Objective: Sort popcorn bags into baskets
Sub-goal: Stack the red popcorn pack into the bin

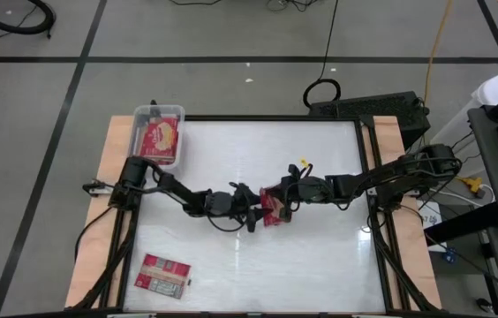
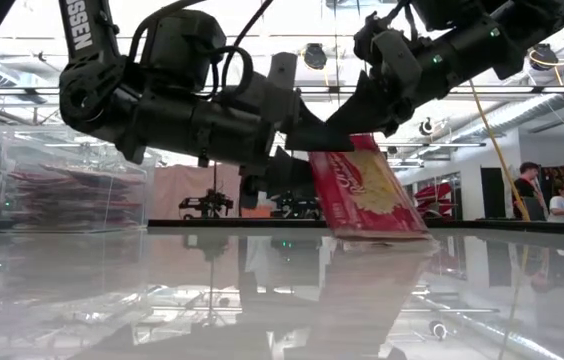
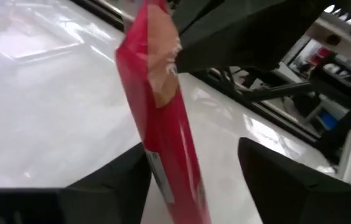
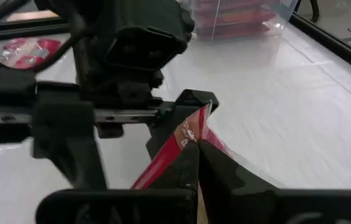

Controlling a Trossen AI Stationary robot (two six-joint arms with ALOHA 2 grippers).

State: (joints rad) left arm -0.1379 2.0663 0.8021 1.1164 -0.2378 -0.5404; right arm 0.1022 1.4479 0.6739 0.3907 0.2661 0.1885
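Observation:
My left gripper should close on the bag [image 2: 340, 185] and carry it to the clear basket [image 1: 156, 139], because that basket is far from my right gripper, which is holding the popcorn bag's top.
A red popcorn bag [image 2: 367, 190] stands tilted at the table's middle. My right gripper [image 4: 197, 163] comes from the right and is shut on its top. My left gripper [image 3: 194, 180] reaches in level from the left and is open, with one finger on each side of the bag [image 3: 163, 130], which shows edge-on between them. The clear basket [image 1: 158, 134] sits at the far left corner with red bags inside. Another popcorn bag [image 1: 162, 275] lies flat near the front left. My right gripper pinches the bag's upper edge [image 4: 188, 134] between its two shut fingers, coming from the table's right and slanting down. The bag hangs tilted below the fingers, its lower edge [image 2: 382, 232] on the table. My left gripper: the bag runs close along one finger [image 3: 116, 180]; whether they touch I cannot tell.
Wooden side strips [image 1: 108, 203] border the white table top on the left and right. Bare table surface [image 1: 258, 150] lies between the grippers and the basket. People sit in the room beyond the table [image 2: 552, 200].

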